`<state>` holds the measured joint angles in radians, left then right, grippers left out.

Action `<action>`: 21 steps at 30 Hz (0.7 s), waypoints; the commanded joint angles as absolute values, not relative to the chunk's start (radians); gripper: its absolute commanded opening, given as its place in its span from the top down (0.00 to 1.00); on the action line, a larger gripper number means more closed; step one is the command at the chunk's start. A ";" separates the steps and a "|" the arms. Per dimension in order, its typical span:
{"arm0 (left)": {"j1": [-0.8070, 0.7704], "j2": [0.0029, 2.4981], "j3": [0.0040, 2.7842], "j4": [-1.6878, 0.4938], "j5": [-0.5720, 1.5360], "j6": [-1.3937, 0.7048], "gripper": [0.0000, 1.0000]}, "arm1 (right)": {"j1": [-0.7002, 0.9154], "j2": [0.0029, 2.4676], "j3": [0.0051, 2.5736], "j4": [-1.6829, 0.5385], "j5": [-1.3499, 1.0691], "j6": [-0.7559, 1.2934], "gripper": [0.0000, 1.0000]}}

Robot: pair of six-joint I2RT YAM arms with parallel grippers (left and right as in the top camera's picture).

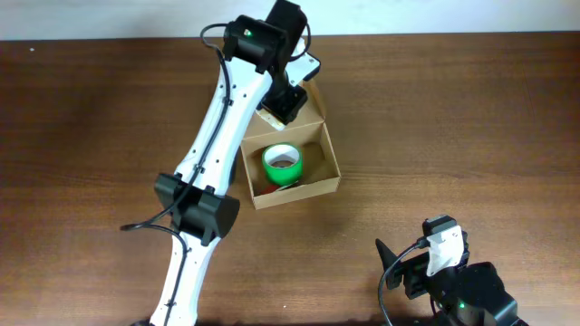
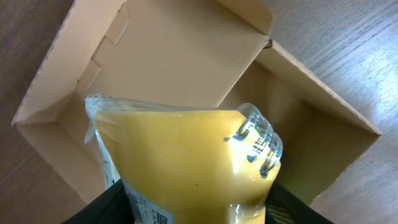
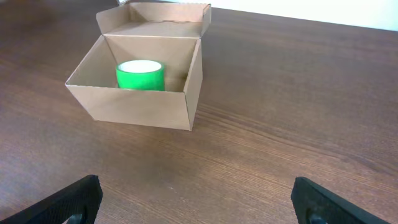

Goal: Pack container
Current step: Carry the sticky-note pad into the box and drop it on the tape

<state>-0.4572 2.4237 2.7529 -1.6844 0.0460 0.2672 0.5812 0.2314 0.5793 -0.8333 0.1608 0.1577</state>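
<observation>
The container's lid (image 1: 309, 112) lies back and gives the yellow notebook an open way in, so my left gripper should keep lowering the notebook until it touches the green tape roll (image 1: 283, 171).
The tan cardboard container (image 1: 328, 152) stands open at the table's middle, its flap lid laid back at the far side. It shows in the right wrist view (image 3: 140, 109) and the left wrist view (image 2: 174, 56). A green tape roll (image 1: 282, 165) stands inside it (image 3: 140, 75). My left gripper (image 1: 288, 98) is over the box's far end and is shut on a yellow notebook (image 2: 186, 168), held above the open lid. My right gripper (image 3: 196, 202) is open and empty near the table's front right (image 1: 408, 267).
The brown wooden table (image 1: 453, 118) lies bare around the box. The left arm (image 1: 213, 136) stretches from the front edge across the box's left side.
</observation>
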 commanded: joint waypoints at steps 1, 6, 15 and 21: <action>-0.476 2.429 2.736 -1.688 0.057 0.286 0.43 | 0.577 0.224 0.577 -0.831 0.177 0.166 0.01; -0.494 2.429 2.599 -1.688 0.057 0.286 0.43 | 0.577 0.224 0.577 -0.831 0.177 0.166 0.01; -0.513 2.429 2.333 -1.686 0.057 0.295 0.43 | 0.577 0.224 0.577 -0.831 0.177 0.166 0.01; -0.516 2.429 2.321 -1.686 0.057 0.294 0.42 | 0.577 0.224 0.577 -0.831 0.177 0.166 0.01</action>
